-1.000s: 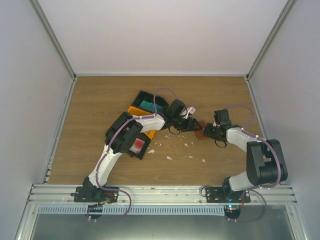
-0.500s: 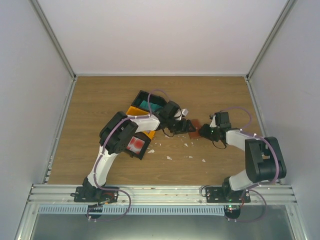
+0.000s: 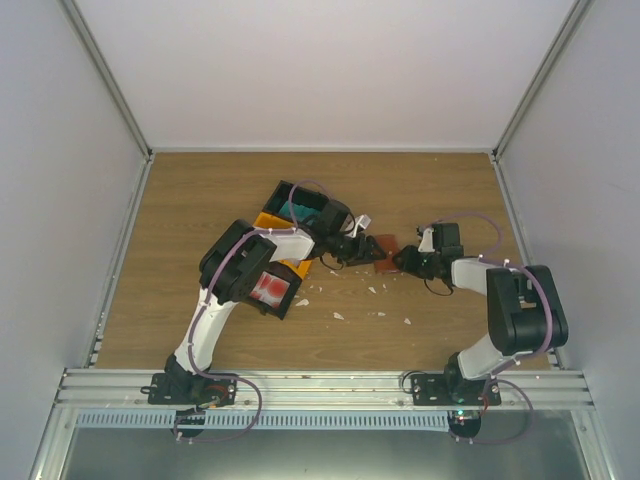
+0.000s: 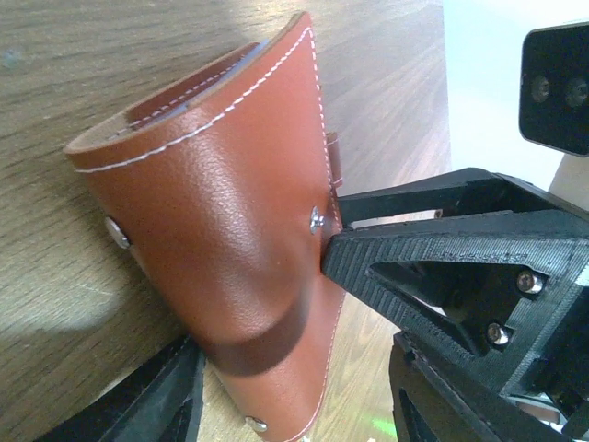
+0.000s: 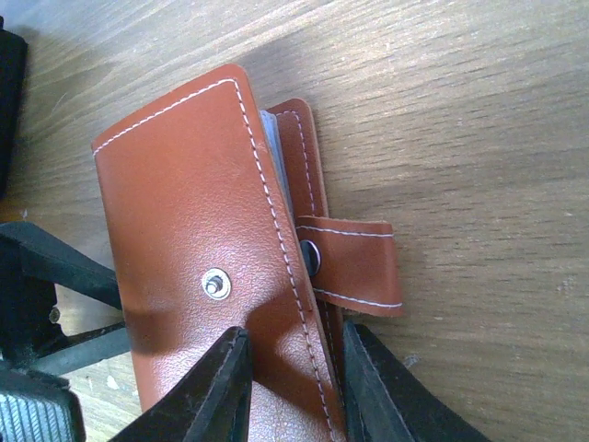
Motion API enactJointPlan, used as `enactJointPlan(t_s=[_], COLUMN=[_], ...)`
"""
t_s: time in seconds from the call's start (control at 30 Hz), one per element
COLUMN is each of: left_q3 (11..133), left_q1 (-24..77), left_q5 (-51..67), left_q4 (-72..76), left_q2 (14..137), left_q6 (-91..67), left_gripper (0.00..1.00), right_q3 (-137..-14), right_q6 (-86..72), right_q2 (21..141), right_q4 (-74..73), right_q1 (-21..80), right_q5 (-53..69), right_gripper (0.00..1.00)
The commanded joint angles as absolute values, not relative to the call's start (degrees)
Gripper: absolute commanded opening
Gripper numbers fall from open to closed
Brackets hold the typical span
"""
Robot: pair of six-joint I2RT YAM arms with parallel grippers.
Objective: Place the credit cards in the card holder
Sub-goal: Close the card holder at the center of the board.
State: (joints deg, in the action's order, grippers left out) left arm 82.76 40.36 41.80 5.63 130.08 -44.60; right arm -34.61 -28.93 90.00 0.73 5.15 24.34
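Observation:
The strap's snap [image 5: 311, 258] is behind the card holder's edge, so my right gripper should open and grab the strap's tip [image 5: 385, 269] while my left gripper pins the card holder down.
The card holder [image 3: 385, 248] is a reddish-brown leather wallet at mid-table between both arms. In the left wrist view the card holder [image 4: 221, 212] bulges partly open between my left gripper's [image 4: 294, 368] fingers. The left finger touches it, and bare wood shows before the right one. My right gripper [image 5: 290, 368] pinches the card holder [image 5: 184, 212] at its snap-strap edge, a finger on each side. Teal credit cards [image 3: 297, 210] lie in a black bin, and red-and-white ones [image 3: 268, 290] in another under the left arm.
A yellow bin [image 3: 268, 221] sits between the two black bins [image 3: 283, 191] at centre left. Small white scraps [image 3: 340, 315] dot the wood in front of the grippers. The right arm's finger [image 4: 433, 267] presses the holder's side in the left wrist view.
Both grippers and the card holder have shifted left and slightly away from the arm bases. The right gripper's fingers have narrowed onto the holder's edge.

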Motion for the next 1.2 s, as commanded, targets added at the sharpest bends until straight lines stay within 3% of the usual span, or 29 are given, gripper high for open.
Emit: enactJointPlan(t_s=[0.0,0.23,0.4,0.57,0.63,0.73,0.97,1.17], left_q3=[80.92,77.2,73.64,72.24,71.86,71.28,71.37,73.23], left_q1=[41.75,41.25,41.05,40.96,40.96,40.87,40.34,37.9], left_q5=[41.58,45.32,45.27,42.49,41.96,41.01,44.83,54.26], left_q4=[7.12,11.6,13.08,10.35,9.47,7.35,0.77,-10.4], left_q2=[132.62,129.91,125.95,124.06,123.39,121.66,113.84,108.26], left_q6=[-44.71,-47.42,-47.87,-44.68,-43.06,-40.27,-33.03,-31.85], left_gripper=[0.61,0.61,0.53,0.3,0.15,0.0,0.0,0.0], right_q3=[-31.98,-29.73,-28.03,-27.41,-27.47,-27.98,-27.76,-26.02], right_q6=[-28.82,-30.28,-29.69,-28.59,-28.48,-29.01,-30.05,-22.81], right_q2=[93.44,93.51,93.71,92.37,90.25,85.38,68.9,59.94], right_q4=[-3.69,-0.29,1.15,0.29,-0.45,-4.23,-8.72,-4.42], right_q1=[6.45,6.58,6.58,6.55,6.59,6.53,6.57,7.08], right_q5=[29.19,35.6,38.82,38.32,36.39,31.47,19.74,28.5], right_gripper=[0.28,0.21,0.2,0.2,0.23,0.29,0.46,0.5])
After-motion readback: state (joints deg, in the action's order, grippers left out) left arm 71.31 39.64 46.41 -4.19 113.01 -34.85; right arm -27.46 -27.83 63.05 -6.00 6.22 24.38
